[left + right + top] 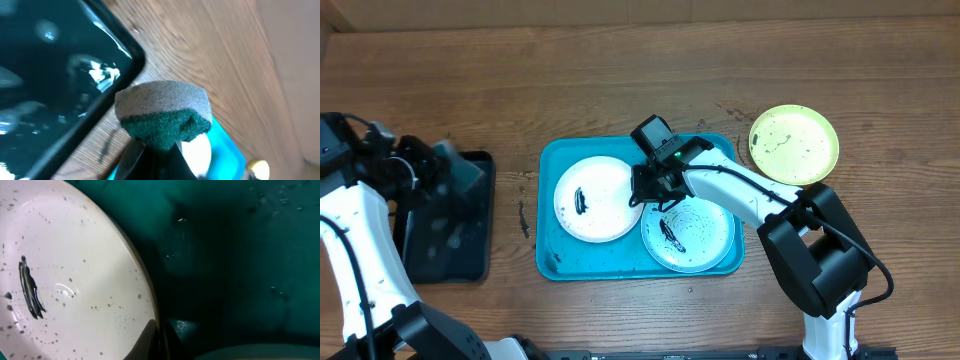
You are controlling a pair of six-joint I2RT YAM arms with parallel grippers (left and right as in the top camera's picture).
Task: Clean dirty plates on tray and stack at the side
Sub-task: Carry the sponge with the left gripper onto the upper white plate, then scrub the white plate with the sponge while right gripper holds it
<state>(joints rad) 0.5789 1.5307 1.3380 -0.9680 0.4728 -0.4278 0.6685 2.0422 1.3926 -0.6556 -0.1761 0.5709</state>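
I should hold the plate's rim [151, 299] steady with my right gripper while my left gripper scrubs, because there is a black smear on the white plate [580, 201]. This should come before lifting the plate out.
The turquoise tray [548, 215] holds the white plate [590, 200] on its left and the mint-rimmed plate [688, 235] on its right, each with a black smear. The yellow-green plate [794, 145], speckled, lies on the table right of the tray. My right gripper [645, 190] is shut on the white plate's right rim; the right wrist view shows its fingers [157, 340] pinching the rim of the white plate [75, 280]. My left gripper [455, 170] hovers over the black tray, shut [160, 150] on a grey-and-green sponge [162, 112].
The black tray [445, 240] sits at the left, wet inside; it also shows in the left wrist view [45, 75]. That view also shows the turquoise tray's edge [227, 145]. Bare wooden table lies beyond and around both trays.
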